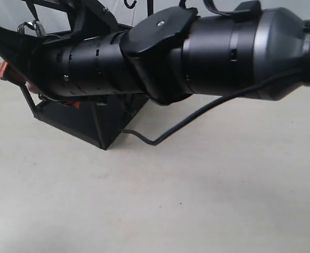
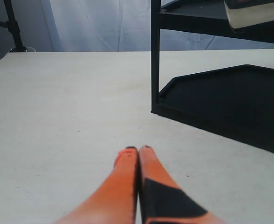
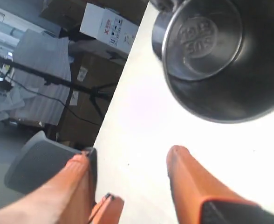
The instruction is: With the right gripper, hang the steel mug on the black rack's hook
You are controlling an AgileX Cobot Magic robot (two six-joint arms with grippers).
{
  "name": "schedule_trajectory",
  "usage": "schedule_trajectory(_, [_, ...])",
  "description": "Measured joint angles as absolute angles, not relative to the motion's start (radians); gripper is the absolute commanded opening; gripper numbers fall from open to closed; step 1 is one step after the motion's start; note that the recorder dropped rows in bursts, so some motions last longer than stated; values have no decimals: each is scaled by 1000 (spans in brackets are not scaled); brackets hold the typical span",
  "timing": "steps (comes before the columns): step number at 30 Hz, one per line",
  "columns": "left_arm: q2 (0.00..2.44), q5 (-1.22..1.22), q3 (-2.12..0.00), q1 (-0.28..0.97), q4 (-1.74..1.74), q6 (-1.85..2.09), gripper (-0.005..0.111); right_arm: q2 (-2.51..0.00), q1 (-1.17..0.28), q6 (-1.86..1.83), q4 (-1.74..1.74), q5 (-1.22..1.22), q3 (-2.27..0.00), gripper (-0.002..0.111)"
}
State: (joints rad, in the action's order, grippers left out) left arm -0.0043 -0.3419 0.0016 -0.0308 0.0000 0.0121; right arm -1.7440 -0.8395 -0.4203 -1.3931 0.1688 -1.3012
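Observation:
The steel mug's handle (image 1: 32, 25) is up by the rack, clear of the robot's open right gripper, so the mug (image 3: 200, 51) will keep hanging when the robot pulls back.
In the right wrist view the steel mug (image 3: 211, 51) shows its open mouth and stamped bottom, a short way beyond my right gripper (image 3: 127, 156). That gripper is open, its orange fingers wide apart with only pale table between them. The mug's handle and whatever carries it are hidden. In the exterior view the right arm (image 1: 197, 52) reaches across to the black rack (image 1: 91, 124), an orange finger (image 1: 2, 68) shows at the far left, and a shiny bit of the mug (image 1: 31, 26) sits above it. A small hook (image 1: 129, 4) shows at the top edge. My left gripper (image 2: 138, 150) rests shut and empty over the table.
The rack's post (image 2: 155, 56) and bottom tray (image 2: 221, 100) stand close to the left gripper. A black cable (image 1: 197, 113) hangs under the right arm. Boxes (image 3: 109, 25) and a stand lie beyond the table edge.

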Motion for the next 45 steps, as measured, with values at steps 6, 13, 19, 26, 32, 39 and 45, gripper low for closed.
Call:
schedule_trajectory(6, [-4, -342, 2, -31, 0, 12, 0, -1509, -840, -346, -1088, 313, -1128, 19])
schedule_trajectory(13, [-4, -342, 2, -31, 0, 12, 0, -1301, -840, -341, -850, 648, -1105, 0])
schedule_trajectory(19, [-4, -342, 2, -31, 0, 12, 0, -1221, -840, -339, -796, 579, -1104, 0])
schedule_trajectory(26, [-4, -342, 2, -31, 0, 12, 0, -1055, -840, -337, -734, 349, -1017, 0])
schedule_trajectory(32, [-4, -342, 2, -31, 0, 12, 0, -846, -837, -320, -747, 148, -729, 0])
schedule_trajectory(39, [-4, -342, 2, -31, 0, 12, 0, -652, -660, -321, -794, 36, -441, 0])
schedule_trajectory(45, [-4, -342, 2, -31, 0, 12, 0, -405, -469, -332, -640, 24, -214, 0])
